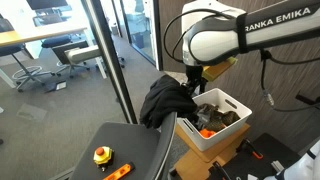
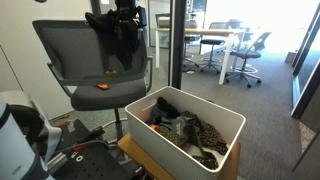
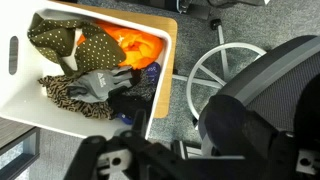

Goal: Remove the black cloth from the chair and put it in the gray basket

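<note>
The robot's gripper is hanging beside the black cloth's edge (image 3: 213,118) near the gray basket, so it should rise clear, turn and come down over the cloth's top fold on the chair's backrest (image 1: 170,86).
The black cloth (image 1: 165,102) (image 2: 121,38) hangs in folds over the backrest of the chair (image 1: 125,148) (image 2: 70,55). My gripper (image 1: 193,84) (image 2: 125,14) hovers right at the cloth's top edge, and its jaws look open with nothing between them. In the wrist view the gripper (image 3: 150,166) is a dark shape along the bottom, with the cloth (image 3: 245,125) as a rounded black mass just right of it. The white basket (image 1: 229,103) (image 2: 222,112) (image 3: 22,90) stands beside the chair on a wooden board, holding several garments.
Small orange and yellow objects (image 1: 101,155) lie on the chair seat. The chair's round silver foot ring (image 3: 225,70) sits above the carpet below. A glass partition with a dark frame (image 1: 112,60) stands behind the chair, with office desks and pale chairs beyond it.
</note>
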{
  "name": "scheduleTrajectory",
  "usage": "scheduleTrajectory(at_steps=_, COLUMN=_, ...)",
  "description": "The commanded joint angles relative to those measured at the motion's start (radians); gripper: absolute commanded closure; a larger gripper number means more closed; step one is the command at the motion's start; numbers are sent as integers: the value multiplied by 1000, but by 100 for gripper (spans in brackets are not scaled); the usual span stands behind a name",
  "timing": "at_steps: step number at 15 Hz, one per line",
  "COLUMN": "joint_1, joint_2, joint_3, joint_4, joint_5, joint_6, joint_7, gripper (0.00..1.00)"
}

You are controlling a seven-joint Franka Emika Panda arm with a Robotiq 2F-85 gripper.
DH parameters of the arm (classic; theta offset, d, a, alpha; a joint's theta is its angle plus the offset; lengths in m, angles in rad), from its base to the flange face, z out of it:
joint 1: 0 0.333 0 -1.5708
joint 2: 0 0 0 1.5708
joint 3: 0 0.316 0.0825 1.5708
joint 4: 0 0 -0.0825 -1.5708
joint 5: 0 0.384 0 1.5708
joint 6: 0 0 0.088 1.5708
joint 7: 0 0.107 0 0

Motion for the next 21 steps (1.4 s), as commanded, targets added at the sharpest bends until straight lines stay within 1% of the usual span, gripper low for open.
scheduleTrajectory(at_steps=1, joint_1=9, joint_2=1, joint_3=-8, joint_4=6, joint_5=-3, joint_6=-2, joint_7=3, gripper=0)
scheduleTrajectory(at_steps=6, joint_1=9, joint_2=-1, joint_3=-8, joint_4=11, joint_5=-3, joint_6=-2, joint_7=3, gripper=0)
scheduleTrajectory(at_steps=8, joint_1=13, joint_2=-35, joint_3=-29, joint_4=-11, joint_5=39, joint_6=28, joint_7=-20, gripper=0)
scheduleTrajectory(at_steps=12, joint_1=-8, joint_2=-120, joint_3=-70, joint_4=-30, joint_5=83, joint_6=7, joint_7=12, gripper=0)
scheduleTrajectory(at_steps=15, joint_1=-14, joint_2=-166, joint_3=-102, joint_4=-56, joint_5=123, joint_6=19, joint_7=11, gripper=0)
scheduleTrajectory(at_steps=17, joint_1=5, joint_2=-172, joint_3=-130, joint_4=-89, joint_5=212, joint_6=68, joint_7=-26, gripper=0)
scheduleTrajectory(at_steps=18, joint_1=21, joint_2=-170, joint_3=-144, joint_4=-104, joint_5=277, joint_6=97, joint_7=-58, gripper=0)
scheduleTrajectory(at_steps=21, joint_1=42, joint_2=-178, joint_3=-158, joint_4=-147, joint_5=421, joint_6=192, joint_7=-120, gripper=0)
